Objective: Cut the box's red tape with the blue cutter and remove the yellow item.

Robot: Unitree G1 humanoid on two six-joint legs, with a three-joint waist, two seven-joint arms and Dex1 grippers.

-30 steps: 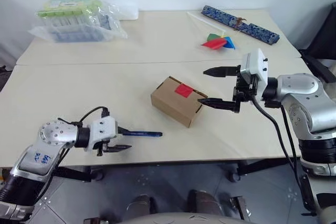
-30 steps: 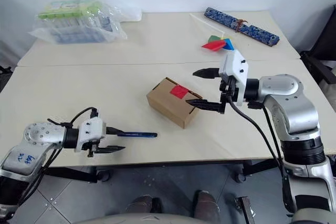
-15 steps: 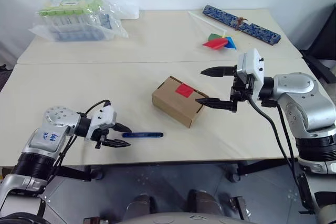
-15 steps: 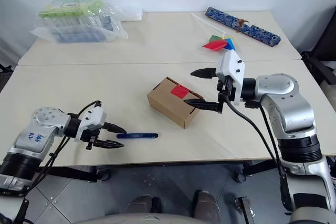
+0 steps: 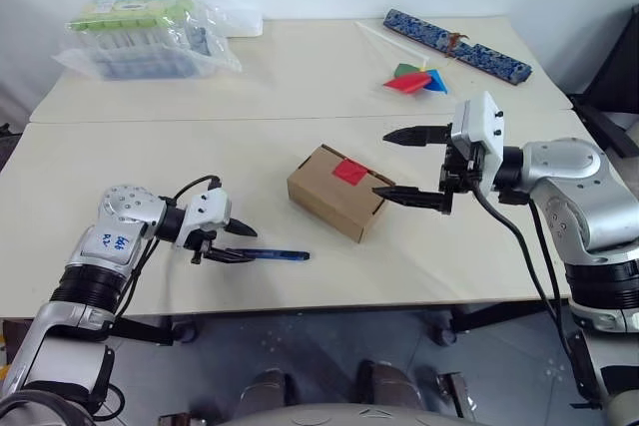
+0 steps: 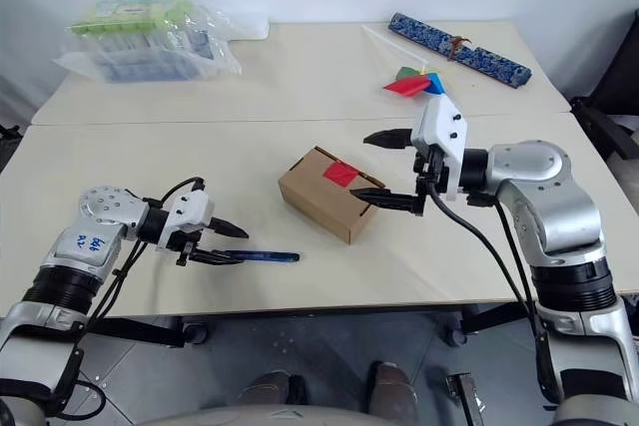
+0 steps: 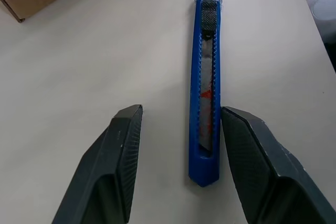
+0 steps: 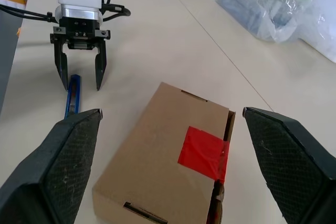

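I should hold the blue cutter's near end tight with my left gripper while my right gripper pushes the cutter's far slider point(image 7: 209, 17) before cutting, because the cutter's blade is inside its body point(image 7: 206, 98).
The brown box point(image 5: 334, 192) lies mid-table with the red tape point(image 5: 350, 172) across its top seam. On the table near the front edge lies the blue cutter point(image 5: 272, 254). My left gripper point(image 5: 240, 243) is open and low over the cutter's near end. In the left wrist view the cutter point(image 7: 207, 77) lies between the fingers, close beside one finger point(image 7: 252, 166) and not clamped. My right gripper point(image 5: 384, 163) hangs open just right of the box, one finger above it and the other at its end. The yellow item is hidden.
A red-green-blue pinwheel point(image 5: 416, 79) and a long blue patterned strip point(image 5: 457, 47) lie at the back right. A plastic bag of packs point(image 5: 150, 32) sits at the back left. The table's front edge point(image 5: 300, 304) runs just below the cutter.
My left gripper has moved in towards the cutter, so the fingers now straddle its near end. The cutter, the box and the right gripper have stayed put.
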